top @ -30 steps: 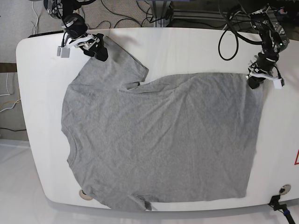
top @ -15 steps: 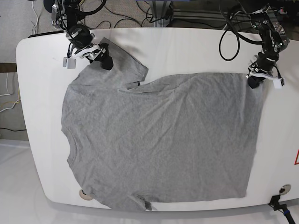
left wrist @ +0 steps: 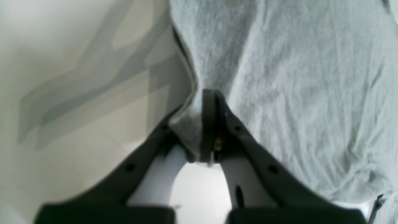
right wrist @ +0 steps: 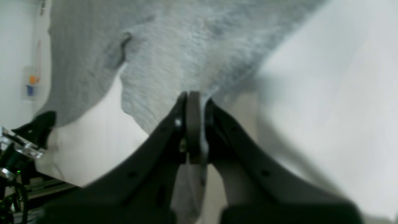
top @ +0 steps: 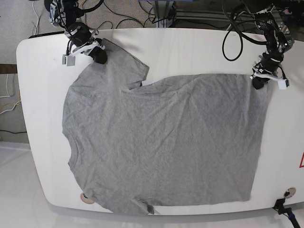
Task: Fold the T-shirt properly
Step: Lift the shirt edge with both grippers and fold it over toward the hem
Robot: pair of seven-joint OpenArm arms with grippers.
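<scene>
The T-shirt's lower sleeve (top: 132, 205) extends to the front edge, so the robot's right gripper and left gripper should pull the T-shirt back before they fold its near side (top: 199, 79) forward.
A grey T-shirt (top: 161, 137) lies spread flat on the white table (top: 190, 47), collar to the left and hem to the right. My right gripper (top: 100, 57) is at the back left, shut on the edge of the upper sleeve (top: 121, 61); in the right wrist view its jaws pinch a fold of fabric (right wrist: 174, 62). My left gripper (top: 257, 83) is at the back right, shut on the shirt's far hem corner. In the left wrist view that pinched corner (left wrist: 189, 133) sits between the jaws.
Cables (top: 142, 14) hang behind the table's far edge. Round fittings sit in the table at the front left (top: 86, 198) and front right (top: 288, 192). A red mark (top: 301, 161) shows at the right edge. The shirt's lower sleeve (top: 140, 206) reaches the front edge.
My right gripper dipped toward the shirt's middle with the sleeve, then drew back up and left, pulling the sleeve out. The left gripper has stayed put.
</scene>
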